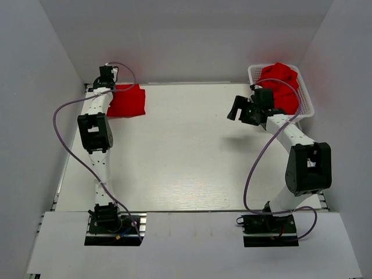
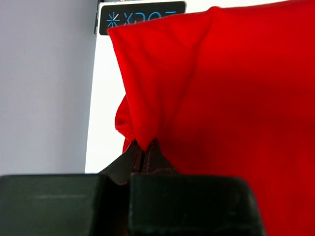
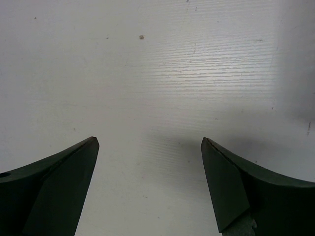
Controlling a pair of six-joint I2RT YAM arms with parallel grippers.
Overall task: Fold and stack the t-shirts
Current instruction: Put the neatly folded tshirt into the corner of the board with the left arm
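The folded red t-shirt is lying flat and there is a free part of the tabletop beside the wall, so the robot's left gripper should go on pulling until the cloth covers that part of the tabletop.
A folded red t-shirt lies at the table's far left corner. My left gripper is at its left edge; in the left wrist view the gripper is shut on a pinch of the red shirt's cloth. Several crumpled red t-shirts fill a white basket at the far right. My right gripper hovers over the table left of the basket; in the right wrist view it is open and empty above bare table.
White walls enclose the table on the left, back and right. A black label plate sits at the table's far edge behind the folded shirt. The white tabletop stretches between the two arms.
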